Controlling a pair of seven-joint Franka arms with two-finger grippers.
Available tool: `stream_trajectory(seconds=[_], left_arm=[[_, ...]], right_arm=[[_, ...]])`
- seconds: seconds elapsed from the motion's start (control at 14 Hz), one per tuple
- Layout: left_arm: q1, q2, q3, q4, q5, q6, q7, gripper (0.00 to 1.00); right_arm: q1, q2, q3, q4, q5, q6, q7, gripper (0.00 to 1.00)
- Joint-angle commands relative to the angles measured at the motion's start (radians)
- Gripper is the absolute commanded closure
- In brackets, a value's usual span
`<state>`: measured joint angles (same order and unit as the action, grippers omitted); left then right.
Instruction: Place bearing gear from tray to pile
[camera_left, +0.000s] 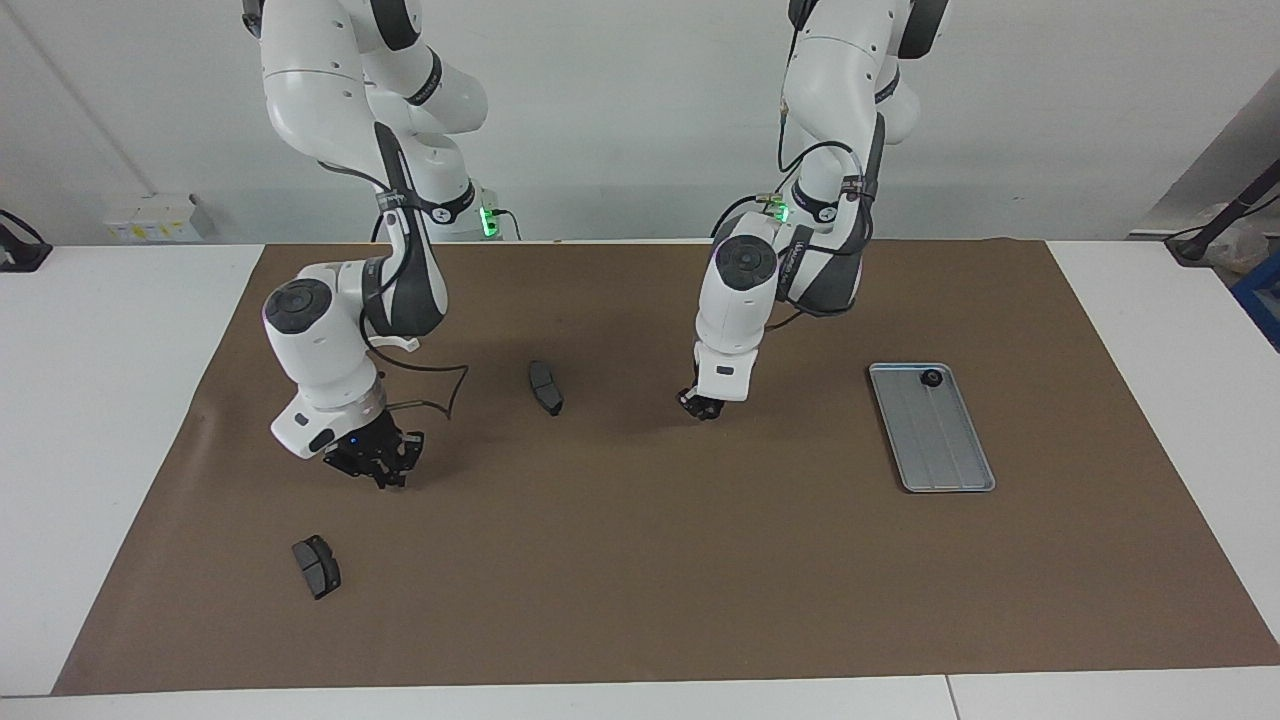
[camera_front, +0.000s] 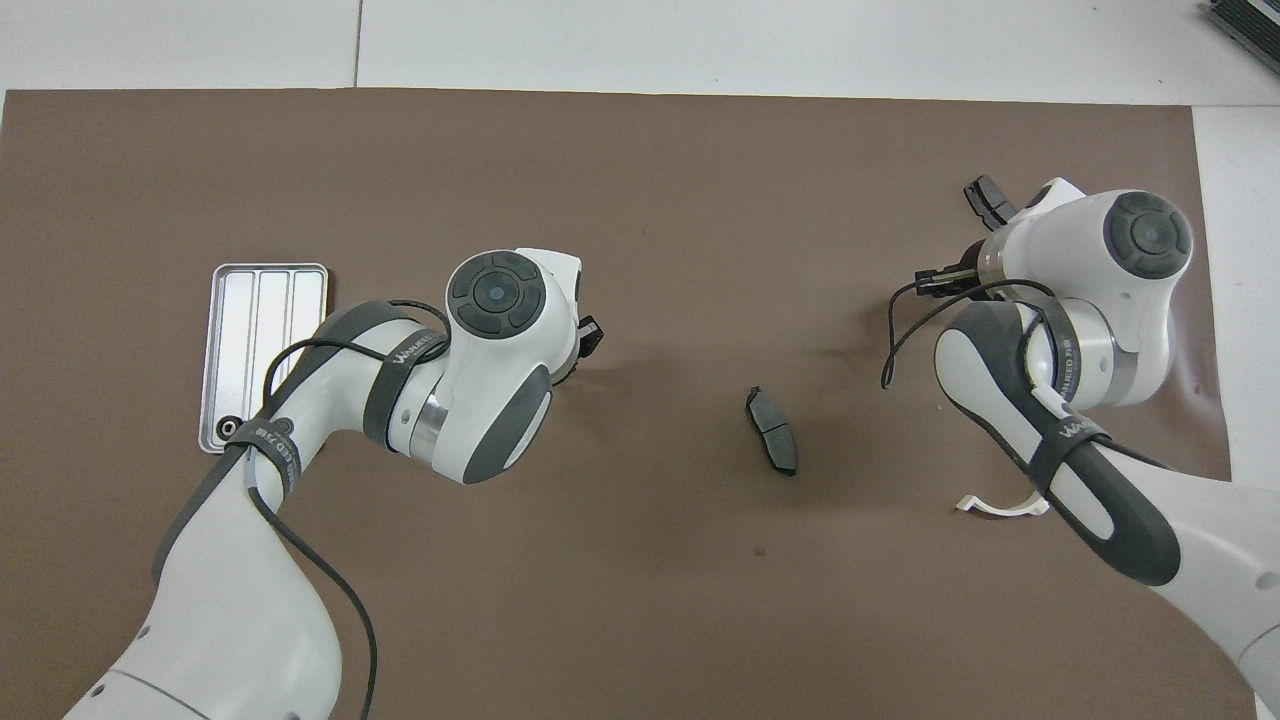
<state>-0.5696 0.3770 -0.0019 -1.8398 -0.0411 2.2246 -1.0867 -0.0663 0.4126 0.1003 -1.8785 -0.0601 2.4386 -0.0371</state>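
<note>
The pile (camera_front: 771, 430) is over toward my right gripper, a long way from the tray. Next, my left gripper puts down the bearing gear midway so my right gripper can take it.
The grey grooved tray (camera_left: 940, 450) lies on the brown mat toward the left arm's end of the table; it also shows in the overhead view (camera_front: 260, 320). A small black round bearing gear (camera_left: 932, 378) sits in the tray's corner nearest the robots, and shows in the overhead view (camera_front: 229, 428). The pile is scattered toward the right arm's end: one dark brake pad (camera_left: 545, 387) (camera_front: 772, 430), a second pad (camera_left: 316, 566) (camera_front: 988, 200) and a white half-ring bracket (camera_front: 1000, 505). My left gripper (camera_left: 705, 405) hangs low over bare mat between the tray and the first pad. My right gripper (camera_left: 385, 470) hovers between the two pads.
The brown mat (camera_left: 640, 600) covers most of the white table. A black cable (camera_left: 440, 395) loops from the right arm's wrist. The right arm's elbow hangs over the white bracket.
</note>
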Motion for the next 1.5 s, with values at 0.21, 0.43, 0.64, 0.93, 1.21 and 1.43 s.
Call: stream_trajectory(seconds=[0.21, 0.43, 0.64, 0.93, 1.21, 1.43], left_arm=[[-0.003, -0.035, 0.013, -0.049, -0.019, 0.058, 0.008, 0.11], [0.026, -0.026, 0.016, -0.025, -0.019, 0.041, 0.066, 0.16], [0.118, -0.029, 0.016, -0.027, -0.019, -0.014, 0.245, 0.21], [0.290, -0.059, 0.013, -0.025, -0.045, -0.089, 0.573, 0.24], [0.442, -0.073, 0.016, -0.035, -0.063, -0.122, 0.926, 0.25], [0.529, -0.075, 0.017, -0.045, -0.063, -0.132, 1.157, 0.26]], right_arm=[[0.000, 0.046, 0.005, 0.050, 0.017, 0.004, 0.003, 0.48], [0.008, 0.019, 0.006, 0.048, 0.017, -0.013, 0.031, 0.01], [0.058, -0.026, 0.007, 0.044, 0.017, -0.036, 0.121, 0.00], [0.207, -0.054, 0.007, 0.053, 0.016, -0.078, 0.362, 0.00], [0.374, -0.043, 0.006, 0.123, 0.006, -0.127, 0.632, 0.00], [0.472, 0.017, 0.006, 0.200, -0.001, -0.136, 0.793, 0.00]])
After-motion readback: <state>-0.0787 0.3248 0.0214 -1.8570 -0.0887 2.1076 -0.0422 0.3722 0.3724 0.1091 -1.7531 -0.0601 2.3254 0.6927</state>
